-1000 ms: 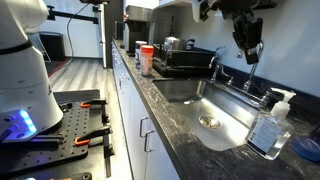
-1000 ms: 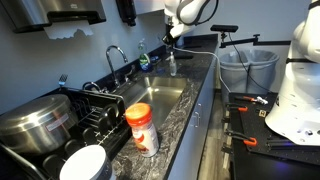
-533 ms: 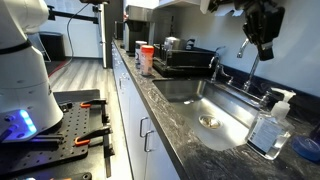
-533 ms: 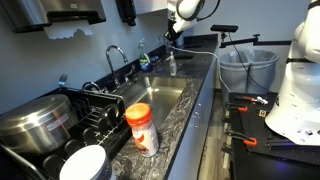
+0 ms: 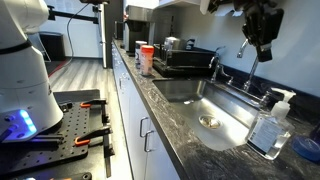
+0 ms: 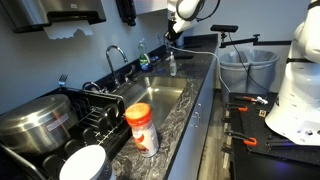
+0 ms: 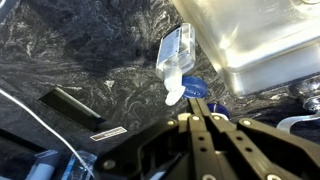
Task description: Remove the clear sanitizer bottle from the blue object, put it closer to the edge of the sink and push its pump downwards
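Note:
The robot's shut gripper is high up and off to one side of the white pump [image 5: 279, 103], so it should line up over the pump's top [image 5: 284, 92] before it pushes down.
The clear sanitizer bottle [image 5: 270, 127] with its white pump [image 5: 282, 97] stands upright on the dark countertop at the corner of the steel sink [image 5: 190, 90]. The blue object [image 5: 308, 148] lies just beside it. In an exterior view the bottle [image 6: 172, 66] is at the sink's far end [image 6: 158, 97]. In the wrist view the bottle [image 7: 175, 52], its pump [image 7: 173, 94] and the blue object [image 7: 196, 89] lie below me, next to the sink [image 7: 262, 45]. My gripper [image 5: 262, 35] [image 6: 171, 29] [image 7: 197, 108] hangs well above the bottle, shut and empty.
A chrome faucet [image 5: 248, 62] rises behind the sink. An orange-labelled container [image 6: 141, 126] [image 5: 146, 58], a dish rack with a pot [image 6: 40, 120] and a white-lidded canister [image 6: 86, 164] fill the other end. A green soap bottle [image 6: 145, 60] stands by the faucet.
The gripper shifted towards the bottle's side a second ago, then slowed. The bottle has not moved.

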Controlling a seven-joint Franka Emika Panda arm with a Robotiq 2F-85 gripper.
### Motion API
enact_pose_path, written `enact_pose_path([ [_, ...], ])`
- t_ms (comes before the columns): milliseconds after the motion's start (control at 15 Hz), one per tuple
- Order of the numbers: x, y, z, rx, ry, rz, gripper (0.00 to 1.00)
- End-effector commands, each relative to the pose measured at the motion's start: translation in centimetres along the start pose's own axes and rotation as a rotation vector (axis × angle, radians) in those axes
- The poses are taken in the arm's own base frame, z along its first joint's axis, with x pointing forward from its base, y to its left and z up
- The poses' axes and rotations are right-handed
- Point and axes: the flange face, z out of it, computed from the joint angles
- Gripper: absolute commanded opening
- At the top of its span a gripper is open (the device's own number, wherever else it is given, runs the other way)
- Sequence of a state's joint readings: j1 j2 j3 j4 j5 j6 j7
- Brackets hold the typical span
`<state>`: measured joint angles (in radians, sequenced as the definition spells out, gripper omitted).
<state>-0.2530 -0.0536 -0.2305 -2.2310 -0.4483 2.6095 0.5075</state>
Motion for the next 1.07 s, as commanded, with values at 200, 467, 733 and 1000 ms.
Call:
enact_pose_path([
  [200,0.7,0.8,0.1,0.117,-0.157,-0.146,0.0],
  [467,2.3,1.6,0.0,0.127,-0.223,-0.181,0.0],
  [733,4.1,2.1,0.5,0.1,-0.241,-0.146,0.0],
  [1000,5.7,2.3,1.8,0.077,-0.244,-0.082,0.0],
])
